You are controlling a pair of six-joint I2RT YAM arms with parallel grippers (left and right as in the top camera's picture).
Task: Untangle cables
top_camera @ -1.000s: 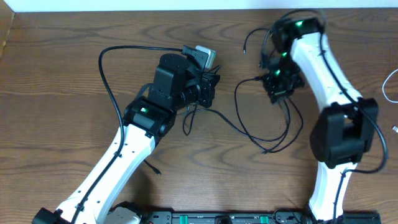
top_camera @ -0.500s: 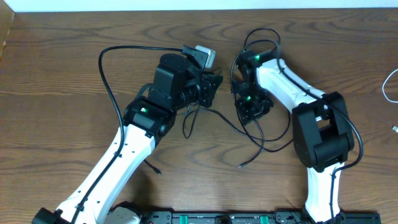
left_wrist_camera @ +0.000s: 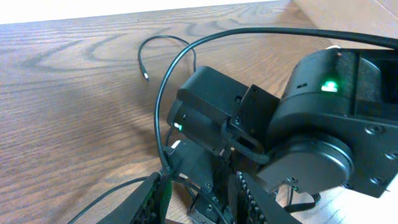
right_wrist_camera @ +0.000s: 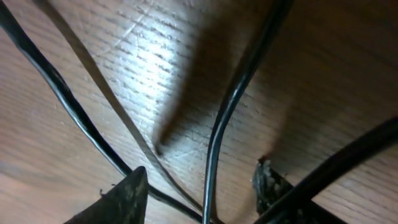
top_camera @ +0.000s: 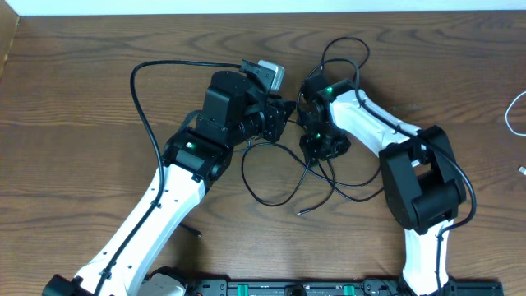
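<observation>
My right gripper needs to pinch the strand of cable below it and pull the plug end (top_camera: 302,213) clear, because the plug end's piece of cable crosses (top_camera: 333,182) the looped cable there.
Thin black cables (top_camera: 345,39) lie in loose loops on the wooden table, between and below the two arms, and one plug end (top_camera: 300,212) rests near the front. My left gripper (top_camera: 283,115) faces my right gripper (top_camera: 316,148) at close range. In the left wrist view the left gripper (left_wrist_camera: 202,202) is open, with a strand and the right arm's head between its fingers. In the right wrist view the right gripper (right_wrist_camera: 196,186) is open just above the wood. One black strand (right_wrist_camera: 227,118) runs between its fingertips (right_wrist_camera: 124,196) without being pinched.
A white cable (top_camera: 514,115) lies at the table's far right edge. The left arm's own thick black wire (top_camera: 136,90) arcs over the table at the left. Another thin cable end (left_wrist_camera: 146,76) curls on the wood beyond the grippers.
The right arm swung left and now sits right beside the left gripper. Both grippers went from shut to open. The cable loops dropped and spread toward the front middle.
</observation>
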